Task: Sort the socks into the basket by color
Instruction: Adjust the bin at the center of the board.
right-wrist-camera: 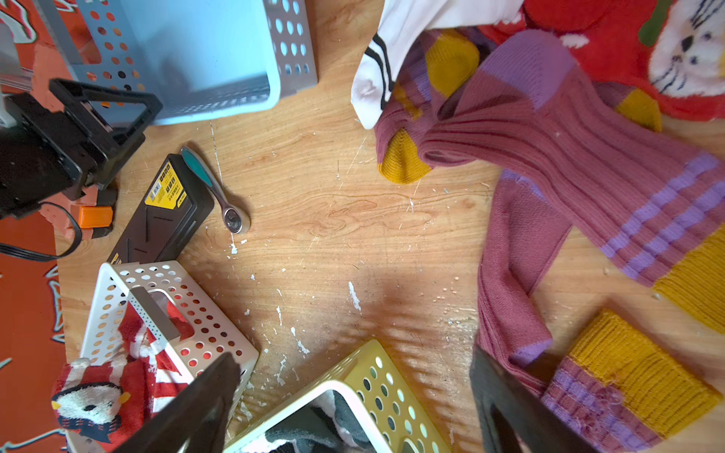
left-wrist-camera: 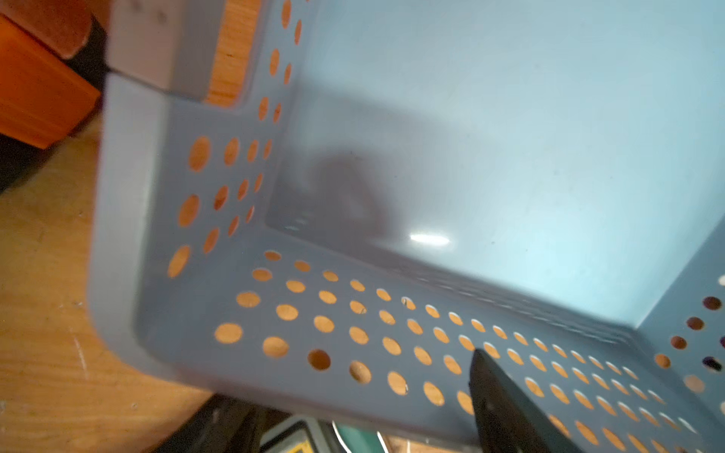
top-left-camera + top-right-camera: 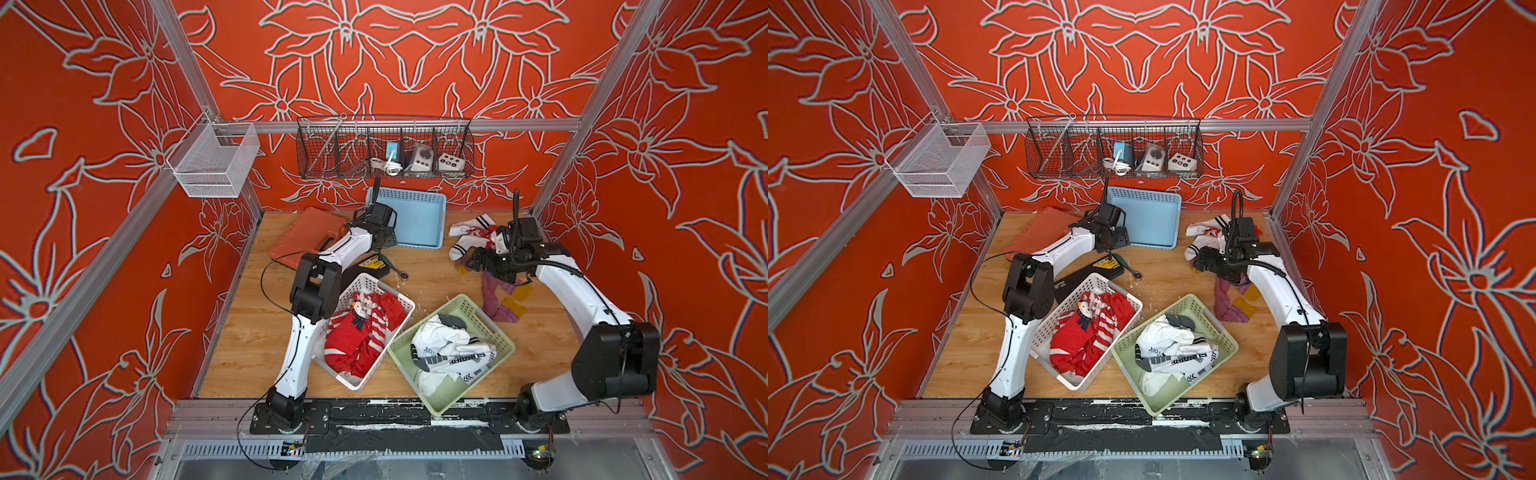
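Note:
The near purple sock [image 1: 515, 275] has only its end [image 1: 522, 179] under the other purple sock. The near purple sock will slip out by itself when I lift.
Purple socks [image 1: 569, 157] with yellow patches lie loose on the wooden table [image 3: 257, 332], at the right in both top views [image 3: 494, 299]. Behind them a white sock [image 3: 467, 232] and a red sock [image 1: 612, 47] are piled together. My right gripper [image 3: 473, 262] hovers open over the table beside the purple socks, with nothing between its fingers [image 1: 506, 408]. The blue basket [image 3: 419, 220] is empty. My left gripper [image 3: 390, 240] is open at its near left corner, one finger [image 2: 506, 408] inside its perforated wall [image 2: 353, 353]. Red socks [image 3: 361, 332] fill the white basket [image 3: 365, 282]. White socks [image 3: 449, 353] fill the green basket [image 3: 465, 301].
An orange tool case [image 3: 307, 237] lies at the back left. A black case with a yellow label [image 1: 164, 211] and a ratchet wrench [image 1: 219, 192] sit between the blue and white baskets. A black wire rack [image 3: 384, 147] and a white mesh basket [image 3: 212, 162] hang above the table.

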Robot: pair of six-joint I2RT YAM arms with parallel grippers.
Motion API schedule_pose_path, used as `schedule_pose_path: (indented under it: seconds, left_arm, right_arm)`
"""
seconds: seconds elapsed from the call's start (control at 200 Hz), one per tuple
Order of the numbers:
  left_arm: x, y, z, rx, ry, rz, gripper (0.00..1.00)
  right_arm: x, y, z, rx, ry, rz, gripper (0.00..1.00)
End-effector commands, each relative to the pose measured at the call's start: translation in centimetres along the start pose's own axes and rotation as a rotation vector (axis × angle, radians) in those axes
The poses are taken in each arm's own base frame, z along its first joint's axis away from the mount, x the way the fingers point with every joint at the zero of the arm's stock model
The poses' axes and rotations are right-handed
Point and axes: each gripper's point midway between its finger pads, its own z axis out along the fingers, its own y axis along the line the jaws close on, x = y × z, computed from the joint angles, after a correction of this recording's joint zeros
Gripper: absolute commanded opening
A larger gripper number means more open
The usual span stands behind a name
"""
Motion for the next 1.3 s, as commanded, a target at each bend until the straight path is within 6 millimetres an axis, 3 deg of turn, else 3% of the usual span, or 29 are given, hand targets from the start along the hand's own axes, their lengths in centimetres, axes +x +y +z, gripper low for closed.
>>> schedule_pose_path:
  seconds: [0.0,0.415,0.766,1.051,1.296]
  left_arm:
    - [0.0,0.4,-2.1,0.002,0.026,0.031,0.77]
    - [-1.3,-0.8,-4.6,0.060,0.000,0.033,0.73]
    - [-0.4,-1.4,-5.5,0.121,0.021,0.034,0.74]
    - [-1.9,-3.7,-12.0,0.288,-0.061,0.113,0.79]
    - [0.4,-4.3,-17.8,0.448,-0.044,0.159,0.80]
  right_arm:
    - [0.6,0.3,0.6,-0.020,0.023,0.006,0.93]
    - [0.7,0.5,0.7,-0.028,0.025,0.007,0.93]
    - [0.2,-0.7,0.8,0.041,0.022,-0.012,0.94]
    - [0.0,-5.3,2.1,0.240,0.066,0.021,0.95]
    - [1.3,-9.2,3.8,0.403,0.122,0.068,0.88]
